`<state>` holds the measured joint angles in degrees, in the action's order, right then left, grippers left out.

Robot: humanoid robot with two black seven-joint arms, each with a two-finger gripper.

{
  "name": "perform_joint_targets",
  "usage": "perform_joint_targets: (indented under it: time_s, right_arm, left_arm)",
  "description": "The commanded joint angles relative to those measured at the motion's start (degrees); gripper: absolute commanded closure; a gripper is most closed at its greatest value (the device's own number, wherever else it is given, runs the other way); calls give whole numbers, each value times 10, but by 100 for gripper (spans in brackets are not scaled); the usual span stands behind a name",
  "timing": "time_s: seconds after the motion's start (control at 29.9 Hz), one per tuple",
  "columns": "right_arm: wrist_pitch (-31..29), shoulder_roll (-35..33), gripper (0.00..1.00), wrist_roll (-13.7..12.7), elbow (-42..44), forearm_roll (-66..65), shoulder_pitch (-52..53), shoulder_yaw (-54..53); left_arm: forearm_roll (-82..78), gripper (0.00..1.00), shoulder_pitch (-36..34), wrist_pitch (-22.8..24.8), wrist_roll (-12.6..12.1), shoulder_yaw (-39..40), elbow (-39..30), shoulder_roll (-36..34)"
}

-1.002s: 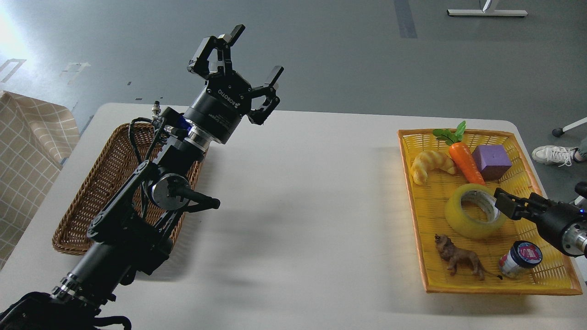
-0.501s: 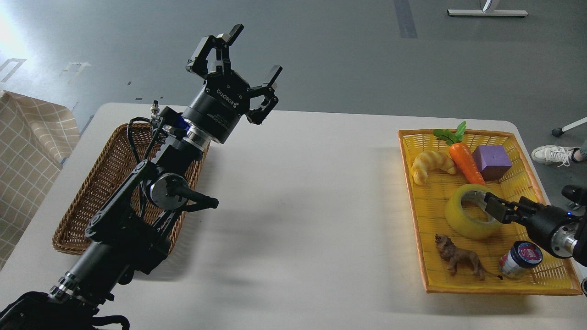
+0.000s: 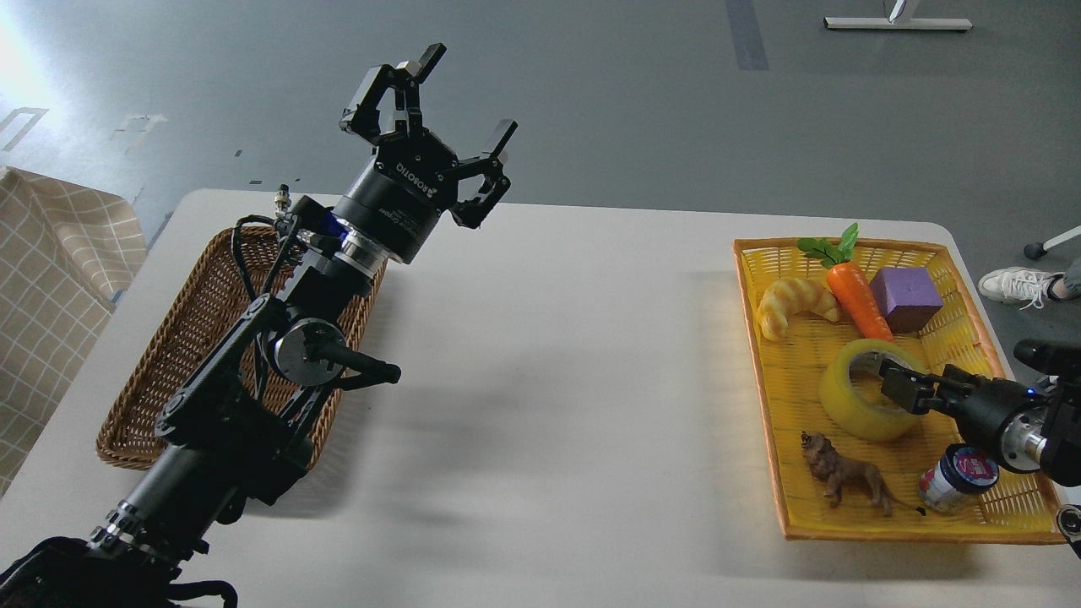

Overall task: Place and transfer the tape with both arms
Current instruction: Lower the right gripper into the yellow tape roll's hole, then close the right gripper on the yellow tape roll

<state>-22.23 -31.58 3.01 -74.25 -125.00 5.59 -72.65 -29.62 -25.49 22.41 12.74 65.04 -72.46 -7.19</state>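
My gripper will show the carrot's hidden tip when it lifts the tape, and the carrot will stay put. The carrot's lower end [image 3: 880, 333] goes out of sight behind the tape.
The tape [image 3: 849, 409], a wide translucent yellow roll with a grey-white core, lies flat in the yellow tray [image 3: 764, 380] at the right. My right gripper [image 3: 893, 384] comes in from the right edge, low over the roll. Its fingers stand apart at the core hole and the roll's right wall, and I cannot tell if they touch it. My left gripper [image 3: 469, 93] is raised high above the table's far left, open and empty, near the brown wicker basket [image 3: 169, 355].
The yellow tray also holds a croissant toy [image 3: 794, 304], a carrot [image 3: 857, 295], a purple block [image 3: 905, 297], a lion figure [image 3: 844, 477] and a small jar [image 3: 958, 477]. A checkered cloth [image 3: 51, 279] lies at the left edge. A shoe [image 3: 1018, 285] is on the floor.
My right gripper has moved left and slightly down, from the roll's right rim to over its core. The left arm has barely shifted. The tape has not moved.
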Motion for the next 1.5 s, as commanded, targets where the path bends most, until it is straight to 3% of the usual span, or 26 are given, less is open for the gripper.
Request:
perform_joint_targets:
  time_s: [0.0,0.1,0.2,0.43,0.9,1.07,1.47]
  right_arm:
    - [0,1,17,0,6,0,3,6]
    - [0,2,19,0,9,0,3,7]
    - [0,2,28,0,13,0,3,7]
    - [0,0,39,0,13,0,2,8]
    - [-2,-2,40,0,12,0,0,8]
    - [-2,-2,49,0,12,0,0,8]
    - [-3,-5,55,0,12,0,0,7]
  left_arm:
    - [0,2,1,0,1,0,0,0]
    - [0,2,1,0,1,0,0,0]
    - [0,2,1,0,1,0,1,-1]
    - [0,2,1,0,1,0,1,-1]
    - [0,2,1,-20,-2,0,5,-4]
    - [-1,2,1,-20,-1,0,5,-4]
    - [0,2,1,-20,-1,0,6,-4]
